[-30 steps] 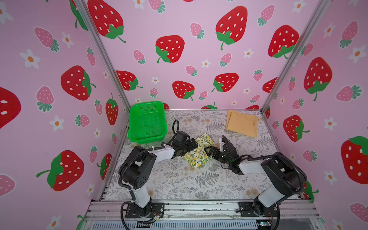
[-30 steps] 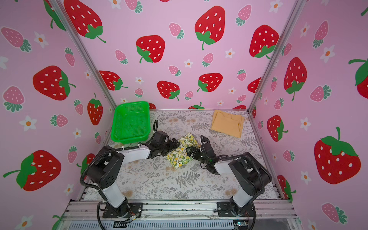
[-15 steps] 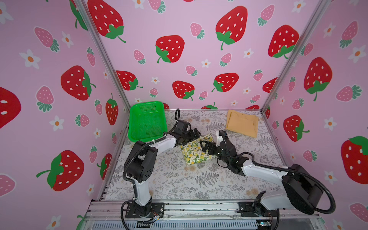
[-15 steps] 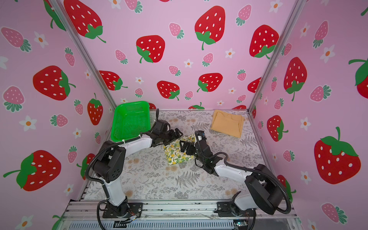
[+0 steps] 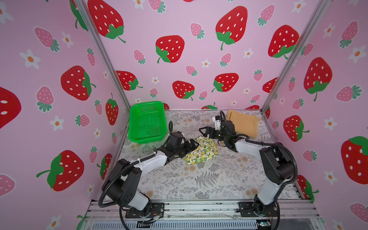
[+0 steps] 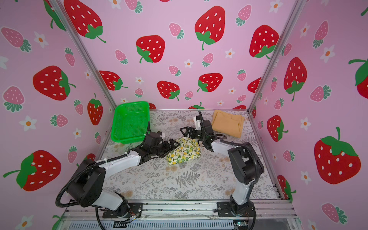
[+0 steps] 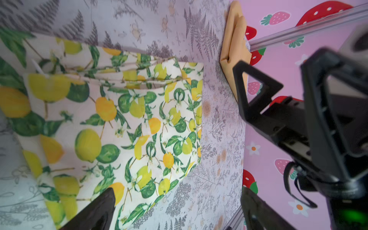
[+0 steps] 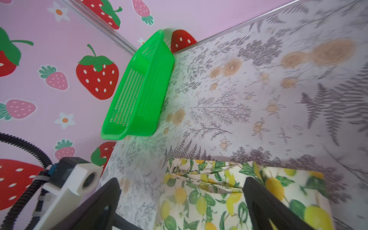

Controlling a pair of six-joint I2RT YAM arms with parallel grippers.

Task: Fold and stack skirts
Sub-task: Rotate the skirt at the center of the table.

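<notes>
The lemon-print skirt's near edge (image 5: 202,161) is at a slant, so the robot should turn the skirt straight before the right gripper grabs its side edge (image 5: 216,151) to stack it on the mustard skirt.
The lemon-print skirt (image 5: 202,151) (image 6: 184,152) lies folded in a small bundle at the middle of the table. My left gripper (image 5: 194,144) (image 6: 174,145) is raised over the bundle's left edge. It is open, and in the left wrist view (image 7: 178,196) one finger overlaps the printed cloth (image 7: 119,119) without gripping it. My right gripper (image 5: 205,132) (image 6: 185,132) hovers open over the bundle's far edge, with the print (image 8: 219,199) below its spread jaws (image 8: 182,184). The mustard skirt (image 5: 244,123) (image 6: 228,123) (image 7: 234,49) lies folded flat at the far right corner.
A green mesh basket (image 5: 146,103) (image 6: 129,104) (image 8: 139,89) stands empty at the far left corner. Pink strawberry walls close in the table on three sides. A metal rail runs along the front edge, where both arm bases are bolted.
My right gripper has left the lemon skirt's right side and risen over its far edge. The left gripper has shifted along the left edge. Both stayed open; the skirt has been turned clockwise.
</notes>
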